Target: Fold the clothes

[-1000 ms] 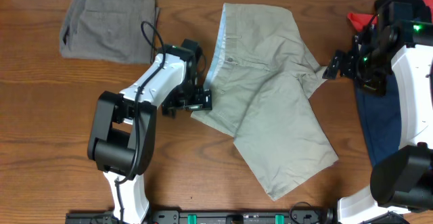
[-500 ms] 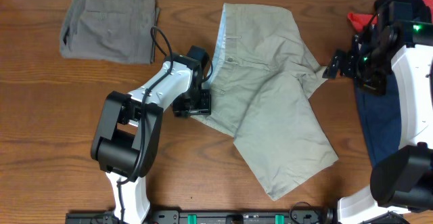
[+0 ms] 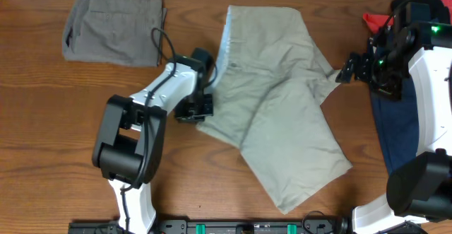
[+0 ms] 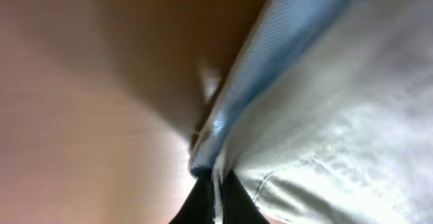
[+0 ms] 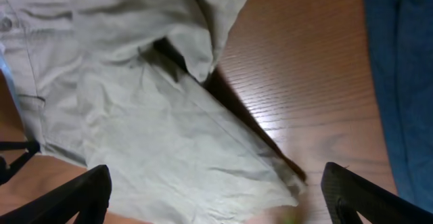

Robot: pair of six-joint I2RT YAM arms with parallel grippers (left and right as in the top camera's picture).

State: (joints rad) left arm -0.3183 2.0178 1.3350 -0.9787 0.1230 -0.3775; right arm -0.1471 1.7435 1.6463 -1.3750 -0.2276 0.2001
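Next, my right gripper pulls the corner [image 3: 332,82] of the khaki shorts' back leg out flat while my left gripper holds the waistband, as that leg lies bunched [image 3: 300,61] against the front leg.
The light khaki shorts [image 3: 282,100] lie spread and slanted across the middle of the table, their pale blue waistband lining [image 3: 227,43] along the left edge. My left gripper [image 3: 205,108] is shut on the waistband's lower left edge. In the left wrist view the dark fingertips [image 4: 201,200] pinch the fabric [image 4: 338,102] just below the blue lining [image 4: 257,68]. My right gripper [image 3: 346,71] hovers open at the shorts' right edge. The right wrist view shows its fingers [image 5: 88,193] wide apart above the khaki cloth [image 5: 135,116].
A grey-olive pair [image 3: 113,25] lies folded at the back left. A dark navy pair [image 3: 395,128] lies at the right, partly under the right arm and also seen as navy cloth [image 5: 406,61]. Something red [image 3: 373,18] is at the back right.
The left gripper has gone from open to shut on the waistband edge. The khaki shorts' left side has shifted slightly left with it. The right arm stays put.
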